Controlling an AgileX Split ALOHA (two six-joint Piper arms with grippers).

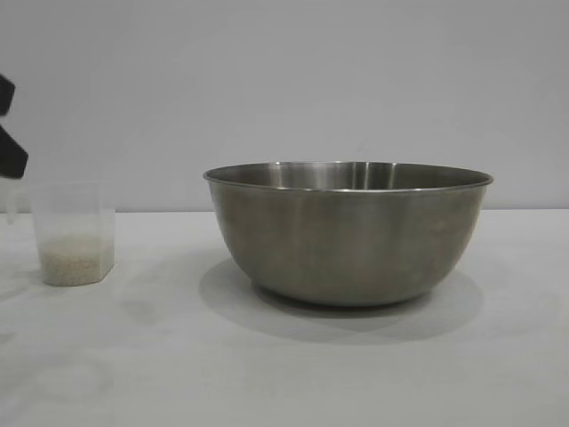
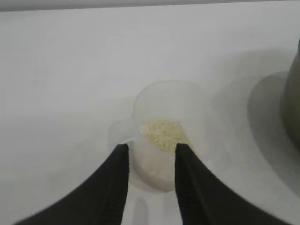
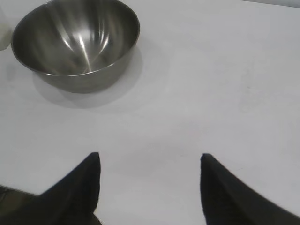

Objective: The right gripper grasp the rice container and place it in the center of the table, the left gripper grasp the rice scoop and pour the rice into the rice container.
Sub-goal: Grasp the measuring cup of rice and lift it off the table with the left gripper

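Observation:
Next, my left gripper moves its open fingers over the handle (image 2: 122,132) and goes down before closing, because they are still higher than the rice scoop's (image 2: 161,157) rim and its handle isn't between them yet.
The rice container (image 1: 347,236), a large steel bowl, stands empty in the middle of the table (image 1: 284,374); the right wrist view looks into it (image 3: 75,42). The rice scoop (image 1: 76,231), a clear cup, stands upright at the left with rice (image 1: 76,265) in its bottom. My left gripper (image 1: 11,142) hangs just above the scoop's handle side. In the left wrist view the left gripper (image 2: 151,147) is open, its fingers framing the near side of the scoop (image 2: 164,101) and the rice (image 2: 164,133), gripping nothing. My right gripper (image 3: 150,157) is open over bare table, well away from the bowl.
The bowl's edge (image 2: 293,103) and its shadow show to one side of the scoop in the left wrist view. A plain grey wall (image 1: 284,80) stands behind the table. Bare tabletop lies between scoop and bowl and in front of both.

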